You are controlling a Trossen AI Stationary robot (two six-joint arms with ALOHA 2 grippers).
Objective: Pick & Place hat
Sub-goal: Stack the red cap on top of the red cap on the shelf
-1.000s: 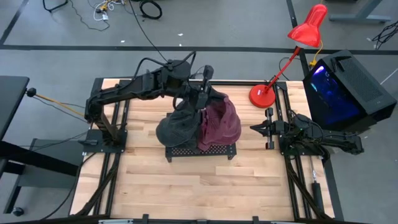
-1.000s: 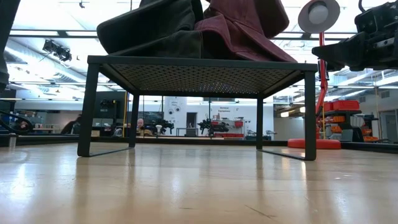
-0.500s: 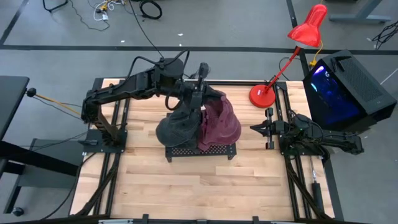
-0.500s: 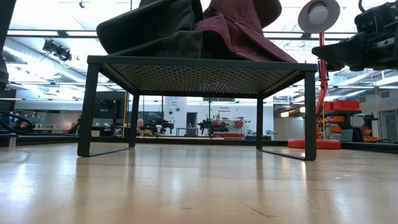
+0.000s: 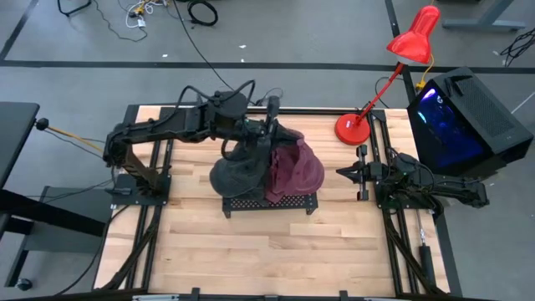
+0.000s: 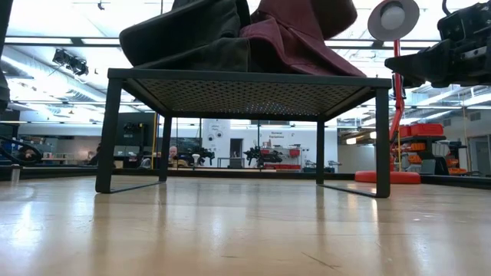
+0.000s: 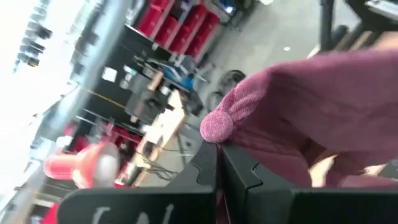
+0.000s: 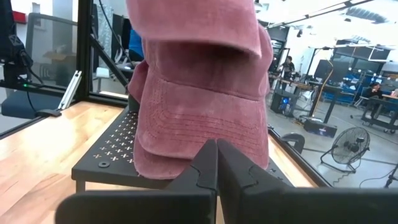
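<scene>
The held maroon hat's brim point(image 8: 196, 26) sticks up higher than the stack of maroon hats, so my left gripper should tilt that brim down and lower the hat over the stack.
A stack of maroon hats point(image 5: 297, 167) and a dark grey hat point(image 5: 236, 174) lie side by side on a black perforated stand point(image 5: 267, 203). The low view shows them on the stand's top point(image 6: 245, 96), the maroon stack point(image 6: 299, 38) to the right of the grey hat point(image 6: 192, 38). My left gripper point(image 5: 271, 134) reaches in from the table's far left, over the gap between the maroon stack and the grey hat, and is shut on another maroon hat. My right gripper point(image 5: 343, 173) waits shut to the right of the stand, pointing at the maroon hats point(image 8: 199, 106). My left gripper pinches a bunched fold of the held maroon hat point(image 7: 219, 124) between its two fingers, at the hat's far, upper part. The fingers point(image 7: 239, 168) come from above and the far left, slanting down. The rest of the hat trails away from the hold, with its brim above the maroon stack.
A red desk lamp stands with its base point(image 5: 351, 127) at the table's far right. A black computer case with blue light point(image 5: 464, 121) sits beyond the right edge. Bare wood point(image 5: 267, 251) lies between the stand and the near edge.
My left arm has drawn back toward the table's left edge while its gripper stayed shut on the held maroon hat. The hat's far upper part has been pulled a little toward the near side. Its brim is still up above the maroon stack.
</scene>
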